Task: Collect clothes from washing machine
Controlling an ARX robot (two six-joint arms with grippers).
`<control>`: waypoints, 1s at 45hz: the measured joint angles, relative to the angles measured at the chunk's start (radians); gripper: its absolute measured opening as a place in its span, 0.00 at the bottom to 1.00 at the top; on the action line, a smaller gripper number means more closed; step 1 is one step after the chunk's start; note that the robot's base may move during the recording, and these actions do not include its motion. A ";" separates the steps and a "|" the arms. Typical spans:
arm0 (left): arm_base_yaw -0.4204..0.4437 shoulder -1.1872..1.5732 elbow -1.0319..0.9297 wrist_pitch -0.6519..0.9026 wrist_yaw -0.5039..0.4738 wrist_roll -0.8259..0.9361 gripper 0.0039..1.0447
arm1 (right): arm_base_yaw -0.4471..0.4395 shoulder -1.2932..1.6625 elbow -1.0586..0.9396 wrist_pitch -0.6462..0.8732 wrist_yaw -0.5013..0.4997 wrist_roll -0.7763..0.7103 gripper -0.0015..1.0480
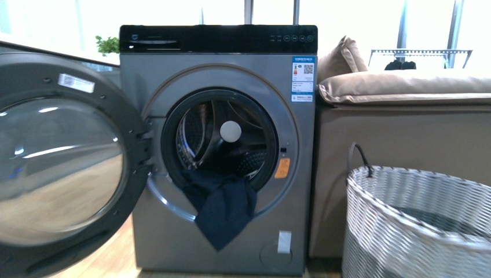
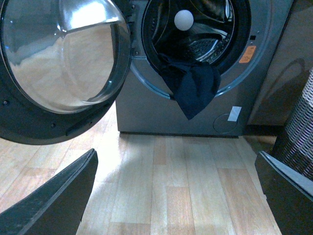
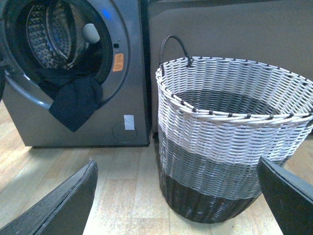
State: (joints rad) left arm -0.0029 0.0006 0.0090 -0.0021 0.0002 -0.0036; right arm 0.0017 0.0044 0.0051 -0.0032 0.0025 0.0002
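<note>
The clothes will come out all in one go and leave the drum empty when I lift, because the drum's metal side is clear to see behind them.
The grey washing machine [image 1: 231, 75] stands ahead with its round door [image 1: 63, 156] swung wide open to the left. The clothes [image 1: 223, 205], a limp dark navy garment, hang out over the lower rim of the drum opening and down the front panel. They also show in the left wrist view as the clothes [image 2: 193, 88] and in the right wrist view as the clothes [image 3: 73, 100]. My left gripper [image 2: 176, 196] is open over bare wooden floor, well short of the machine. My right gripper [image 3: 176, 196] is open, low before the basket. Neither arm shows in the front view.
A white-and-grey woven basket [image 1: 417, 226] with a dark handle stands on the floor right of the machine; the basket [image 3: 234, 147] looks empty. A beige sofa [image 1: 405, 87] with cushions sits behind it. A white hub cap is fixed at the centre of the drum's back wall. The floor [image 2: 186, 176] is light wood.
</note>
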 joint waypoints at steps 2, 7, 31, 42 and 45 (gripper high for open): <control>0.000 0.000 0.000 0.000 0.000 0.000 0.94 | 0.000 0.000 0.000 0.000 0.000 0.000 0.93; 0.000 0.001 0.000 0.000 0.000 0.000 0.94 | 0.000 0.000 0.000 0.000 0.000 0.000 0.93; 0.000 0.000 0.000 0.000 0.000 0.000 0.94 | 0.000 0.000 0.000 0.000 0.000 0.000 0.93; 0.000 -0.001 0.000 0.000 -0.003 0.000 0.94 | 0.000 0.000 0.000 0.001 -0.002 0.000 0.93; 0.000 0.002 0.000 0.001 -0.001 0.000 0.94 | 0.000 0.000 0.000 0.000 0.000 0.000 0.93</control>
State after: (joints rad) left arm -0.0029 0.0025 0.0090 -0.0013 -0.0010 -0.0036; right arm 0.0017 0.0044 0.0051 -0.0032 0.0025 0.0006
